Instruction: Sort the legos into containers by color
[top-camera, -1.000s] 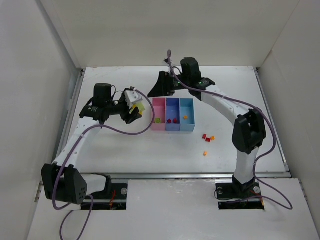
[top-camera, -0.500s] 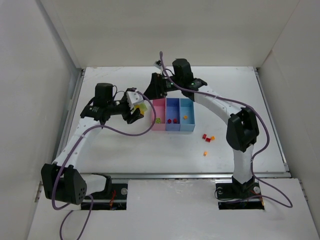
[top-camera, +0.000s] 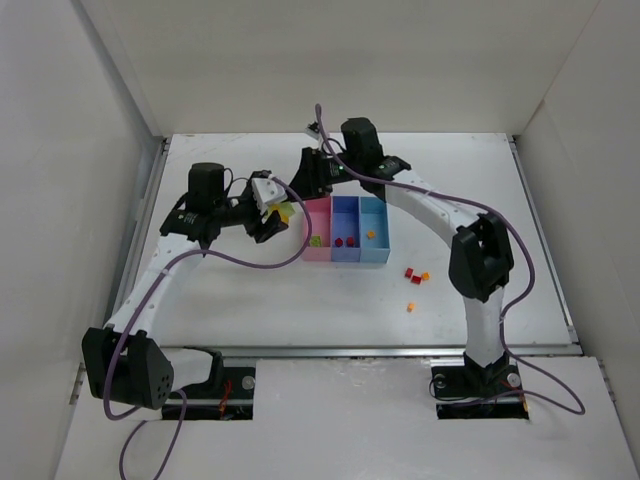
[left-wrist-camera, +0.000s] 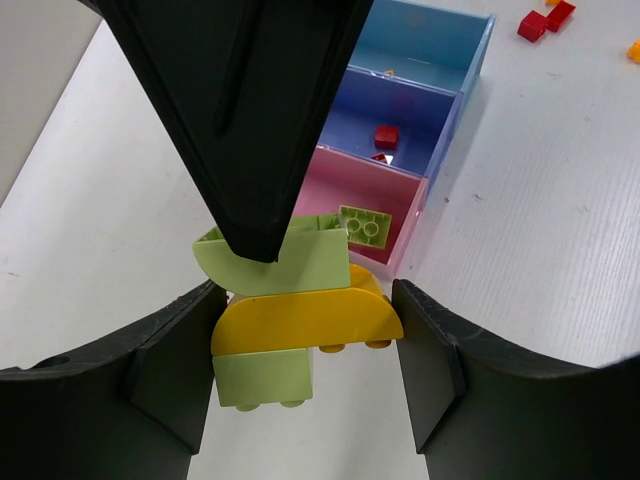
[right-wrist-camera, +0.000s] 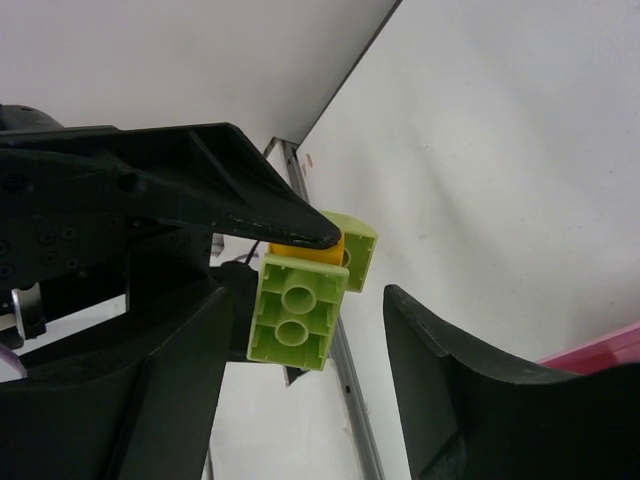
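Observation:
My right gripper is going to pull the upper brick (right-wrist-camera: 296, 312) off before it drops it into the pink bin, because the upper yellow-green brick is stuck to the yellow arched brick (left-wrist-camera: 305, 322).
My left gripper (left-wrist-camera: 300, 375) is shut on a stack of legos, its jaws pressing the ends of a yellow arched brick (left-wrist-camera: 300, 325). One yellow-green brick (left-wrist-camera: 262, 378) hangs under it and another (left-wrist-camera: 290, 262) sits above. In the top view this stack (top-camera: 285, 212) hovers just left of the containers. My right gripper (right-wrist-camera: 310, 370) stands open around the stack's yellow-green brick (right-wrist-camera: 295, 310), with a gap on its right side. The pink bin (top-camera: 318, 215) holds a yellow-green lego (left-wrist-camera: 365, 225), the blue-violet bin (top-camera: 345, 213) holds red ones (left-wrist-camera: 386, 136), and the light blue bin (top-camera: 376, 218) an orange one.
Loose legos lie on the table right of the bins: two red ones (top-camera: 409, 272), an orange one (top-camera: 425, 276) and another orange one (top-camera: 410, 307) nearer the front. White walls enclose the table on three sides.
My right arm has swung left from behind the bins to the stack held by the left gripper, and its jaws have narrowed around the yellow-green brick. The left gripper has hardly moved.

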